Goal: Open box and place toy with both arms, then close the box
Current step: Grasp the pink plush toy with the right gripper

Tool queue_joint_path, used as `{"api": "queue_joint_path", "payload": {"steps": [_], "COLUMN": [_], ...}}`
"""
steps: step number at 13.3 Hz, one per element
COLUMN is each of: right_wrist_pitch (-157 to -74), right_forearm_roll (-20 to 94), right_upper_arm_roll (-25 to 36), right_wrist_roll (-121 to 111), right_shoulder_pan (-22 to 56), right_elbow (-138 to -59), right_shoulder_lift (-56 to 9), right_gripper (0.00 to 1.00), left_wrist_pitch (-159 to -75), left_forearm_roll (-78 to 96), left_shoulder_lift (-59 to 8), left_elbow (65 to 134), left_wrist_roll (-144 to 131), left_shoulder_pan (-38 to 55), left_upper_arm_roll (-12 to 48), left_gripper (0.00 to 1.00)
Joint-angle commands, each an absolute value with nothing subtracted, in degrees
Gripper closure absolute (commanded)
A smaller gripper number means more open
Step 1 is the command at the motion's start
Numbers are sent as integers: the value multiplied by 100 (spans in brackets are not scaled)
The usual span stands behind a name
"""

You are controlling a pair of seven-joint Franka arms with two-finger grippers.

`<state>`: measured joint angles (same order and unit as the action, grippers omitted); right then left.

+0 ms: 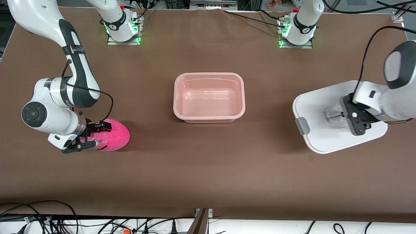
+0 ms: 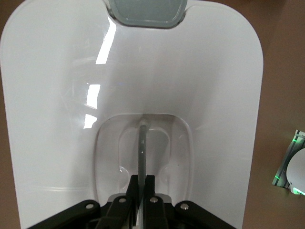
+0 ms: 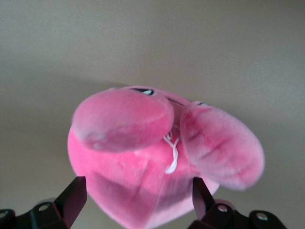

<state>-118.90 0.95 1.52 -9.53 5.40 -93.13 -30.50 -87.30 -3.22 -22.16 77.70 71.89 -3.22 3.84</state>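
Observation:
I should keep the lid out of the way with my left gripper while my right gripper puts the hot-pink plush toy [image 1: 116,136] inside before closing, because the box's base [image 1: 209,97] is still empty.
The box's pale pink base [image 1: 242,97] stands open and empty at the table's middle. Its white lid [image 1: 317,104] is at the left arm's end of the table, apart from the base. My left gripper [image 1: 343,114] is shut on the lid's clear centre handle [image 2: 142,138], seen in the left wrist view [image 2: 143,183]. The hot-pink plush toy [image 1: 113,136] lies on the table at the right arm's end. My right gripper [image 1: 94,136] is low around it, fingers open, one on each side of the toy [image 3: 143,143]. One fingertip [image 3: 74,195] stands clear of the plush.
A grey clip [image 1: 303,126] sits on the lid's edge toward the base and shows in the left wrist view [image 2: 147,12]. The arm bases [image 1: 122,29] stand along the table's edge farthest from the front camera. Cables [image 1: 48,221] hang below the nearest edge.

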Motion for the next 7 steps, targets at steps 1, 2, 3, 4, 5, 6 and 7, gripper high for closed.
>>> {"api": "queue_joint_path", "payload": {"steps": [1, 2, 3, 4, 5, 6, 7], "right_wrist_pitch": [-12085, -12085, -12059, -12024, -12006, -12006, -11928], "right_forearm_roll": [246, 246, 237, 237, 237, 229, 229], "right_upper_arm_roll": [114, 114, 114, 114, 114, 106, 71], "right_wrist_roll": [-1002, -993, -993, -984, -993, -1019, -1011], "right_shoulder_pan": [448, 448, 448, 457, 457, 474, 501], "right_elbow": [-9360, -9360, -9369, -9360, -9343, -9317, -9290], "right_shoulder_lift": [-3129, -3138, -3138, -3129, -3112, -3085, -3059], "right_gripper": [23, 39, 60, 82, 100, 100, 100], "left_wrist_pitch": [-8701, -8701, -8692, -8684, -8684, -8684, -8684], "left_forearm_roll": [-343, -360, -360, -369, -369, -378, -482], "left_shoulder_lift": [-2180, -2180, -2180, -2180, -2180, -2171, -2171], "left_elbow": [7796, 7796, 7805, 7796, 7796, 7796, 7796], "left_wrist_roll": [7899, 8006, 8007, 8033, 8068, 8121, 8147], "left_shoulder_pan": [-720, -721, -721, -721, -738, -756, -782], "left_upper_arm_roll": [457, 448, 457, 448, 448, 440, 448], "left_gripper": [100, 100, 100, 100, 100, 100, 100]}}
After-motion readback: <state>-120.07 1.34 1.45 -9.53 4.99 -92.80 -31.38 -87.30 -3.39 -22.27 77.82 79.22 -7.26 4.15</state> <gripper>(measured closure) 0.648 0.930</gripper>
